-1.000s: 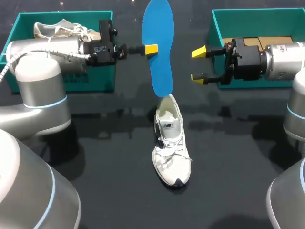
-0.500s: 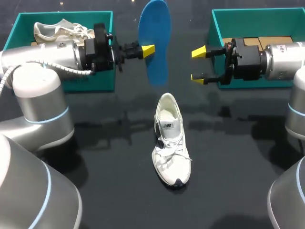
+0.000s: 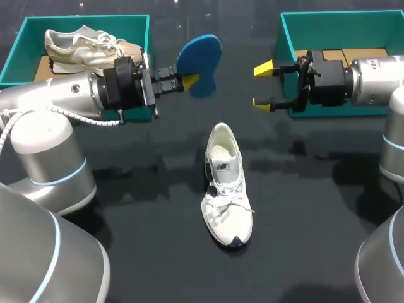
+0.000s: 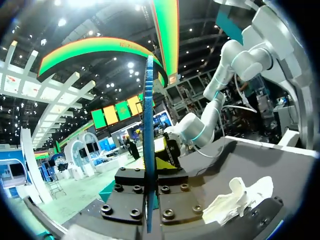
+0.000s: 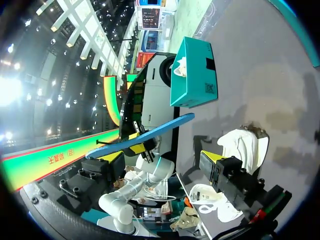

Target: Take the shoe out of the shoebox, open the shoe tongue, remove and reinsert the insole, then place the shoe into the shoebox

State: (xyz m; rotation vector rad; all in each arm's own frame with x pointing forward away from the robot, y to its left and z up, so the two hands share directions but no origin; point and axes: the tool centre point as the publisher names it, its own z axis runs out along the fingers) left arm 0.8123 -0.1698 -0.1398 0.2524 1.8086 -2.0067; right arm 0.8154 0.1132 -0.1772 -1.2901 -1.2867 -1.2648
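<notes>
The blue insole keeps straight while it is pinched at one edge, so I expect it to slip far into the shoe and barely sag when I push it.
My left gripper is shut on a blue insole, held in the air between the two shoeboxes. In the left wrist view the insole stands edge-on between the fingers of that gripper. A white shoe lies on the black table, toe toward me, apart from both grippers. My right gripper hangs open and empty before the right shoebox, facing the insole. The right wrist view shows its own open gripper and the shoe beyond one finger.
A second pale shoe lies in the left teal box, whose outer wall also shows in the right wrist view. The right teal box holds a cardboard piece. Dark bare table surrounds the shoe.
The left gripper drew the insole up off the shoe's heel opening and turned it, so it now points away and looks short. The right arm kept still.
</notes>
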